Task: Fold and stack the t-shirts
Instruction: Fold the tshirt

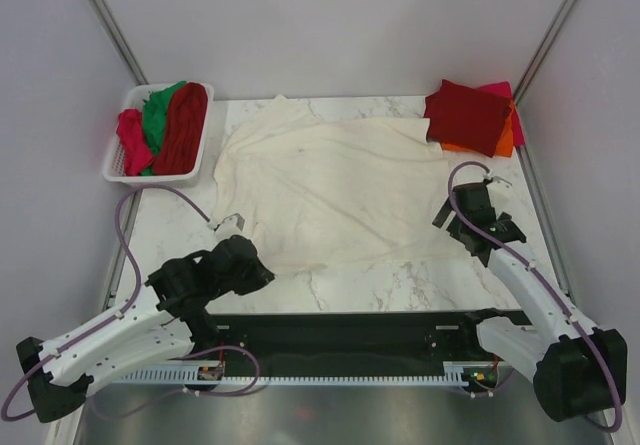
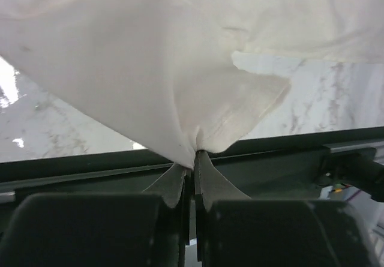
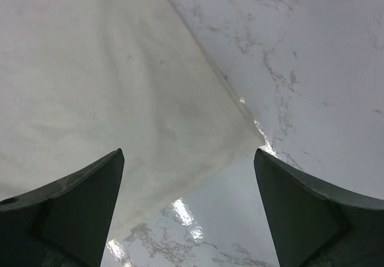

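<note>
The t-shirt's near edge (image 1: 375, 261) lies thin and limp, so when I carry that edge across, the cream t-shirt (image 1: 345, 190) will fold double over its resting far side.
A cream t-shirt (image 1: 330, 190) lies spread over the middle of the marble table. My left gripper (image 1: 252, 262) is shut on its near left corner; the left wrist view shows the cloth (image 2: 180, 93) pinched between the jaws (image 2: 193, 159) and pulled up into a peak. My right gripper (image 1: 462, 227) is open and empty at the shirt's near right corner; in the right wrist view the fingers straddle that corner (image 3: 180, 129) above the table. A stack of folded shirts, dark red on orange and pink (image 1: 472, 117), sits at the far right.
A white basket (image 1: 118, 165) at the far left holds crumpled red, green and pink shirts (image 1: 170, 125). A black rail (image 1: 340, 330) runs along the near edge between the arm bases. Metal frame posts stand at both far corners.
</note>
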Action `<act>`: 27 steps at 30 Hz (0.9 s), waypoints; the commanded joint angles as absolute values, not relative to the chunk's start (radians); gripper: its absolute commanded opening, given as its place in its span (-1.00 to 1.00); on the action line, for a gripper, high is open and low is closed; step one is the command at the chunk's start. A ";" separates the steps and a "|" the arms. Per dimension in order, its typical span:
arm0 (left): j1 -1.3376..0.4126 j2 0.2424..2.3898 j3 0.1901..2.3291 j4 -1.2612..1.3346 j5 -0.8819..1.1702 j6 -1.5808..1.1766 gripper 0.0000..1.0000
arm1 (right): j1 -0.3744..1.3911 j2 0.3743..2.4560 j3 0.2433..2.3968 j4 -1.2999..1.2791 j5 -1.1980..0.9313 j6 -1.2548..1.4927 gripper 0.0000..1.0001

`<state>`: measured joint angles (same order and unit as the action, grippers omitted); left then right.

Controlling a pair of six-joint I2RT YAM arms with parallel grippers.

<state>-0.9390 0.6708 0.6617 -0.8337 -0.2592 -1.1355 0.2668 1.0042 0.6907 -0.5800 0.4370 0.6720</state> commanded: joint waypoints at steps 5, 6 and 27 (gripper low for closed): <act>-0.940 0.647 0.660 -0.973 -0.337 -1.104 -0.95 | 0.046 1.087 0.608 -0.512 0.226 0.689 0.89; -0.940 0.643 0.660 -0.973 -0.334 -1.103 -0.95 | 0.026 1.100 0.597 -0.490 0.204 0.677 0.86; -0.940 0.603 0.748 -1.064 -0.377 -1.106 -0.95 | -0.043 1.171 0.522 -0.397 0.087 0.667 -1.00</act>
<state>-0.9390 0.6083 0.6659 -1.0039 -0.3161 -1.1316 -0.0395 1.2053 0.5259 -0.4007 0.1116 0.6724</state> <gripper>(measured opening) 0.045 0.012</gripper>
